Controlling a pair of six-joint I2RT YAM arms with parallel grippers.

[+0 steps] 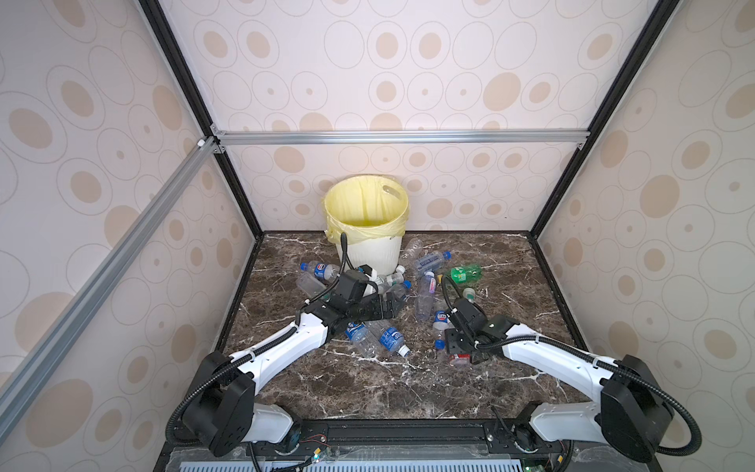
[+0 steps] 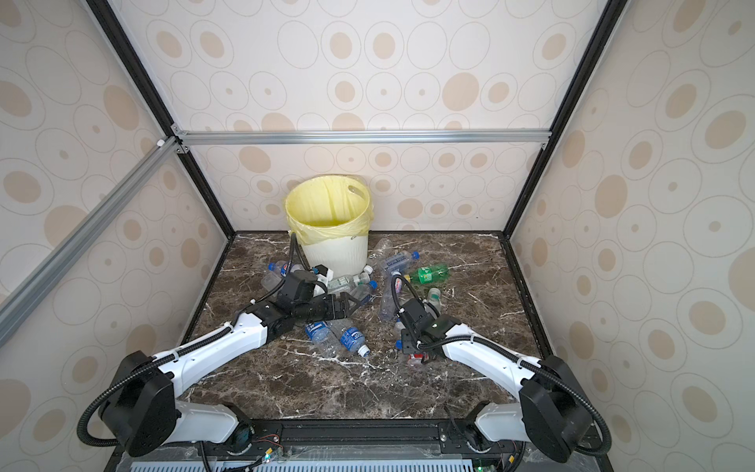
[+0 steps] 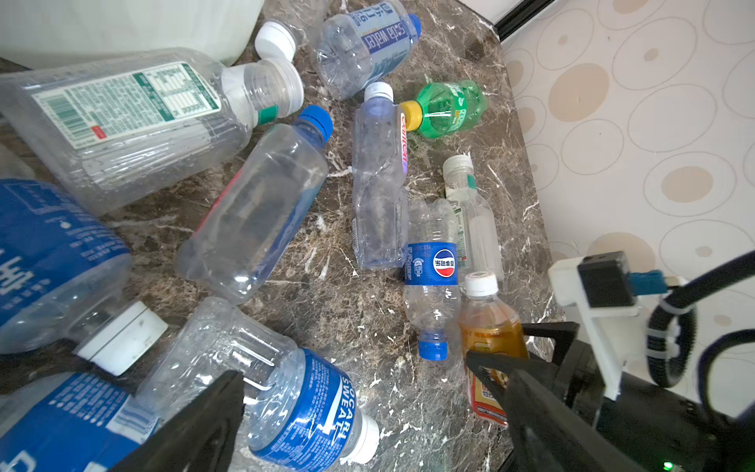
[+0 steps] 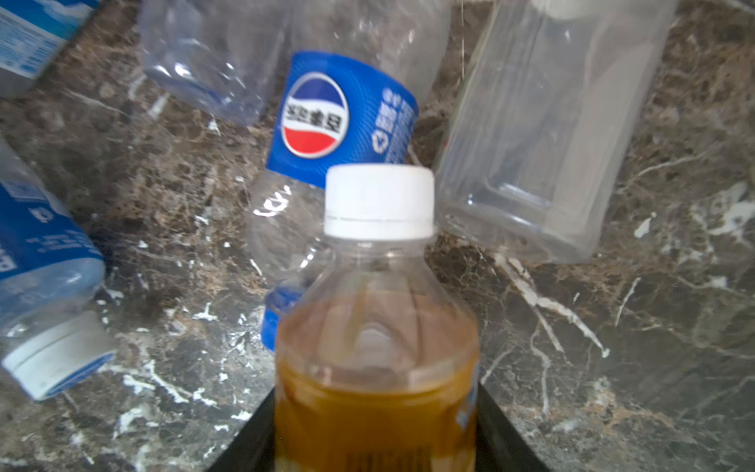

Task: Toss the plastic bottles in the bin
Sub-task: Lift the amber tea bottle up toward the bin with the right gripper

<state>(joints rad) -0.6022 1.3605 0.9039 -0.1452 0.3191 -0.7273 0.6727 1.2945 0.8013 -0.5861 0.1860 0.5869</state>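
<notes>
My right gripper is holding the amber bottle's body centred in its fingers, so I should keep lifting it toward the bin until it hangs over the bin's opening.
The bin, cream with a yellow bag over its rim, stands at the back of the marble table in both top views. Several plastic bottles lie scattered in front of it. My right gripper is shut on an amber bottle with a white cap, low over the table at the right. My left gripper hangs open above the middle of the pile. In its wrist view a blue-labelled clear bottle lies on the table between its fingers. A Pepsi bottle lies just beyond the amber one.
A green bottle lies at the right of the pile, and more clear bottles lie to the left of the bin. Patterned walls and a black frame close in the table on three sides. The two grippers are close together.
</notes>
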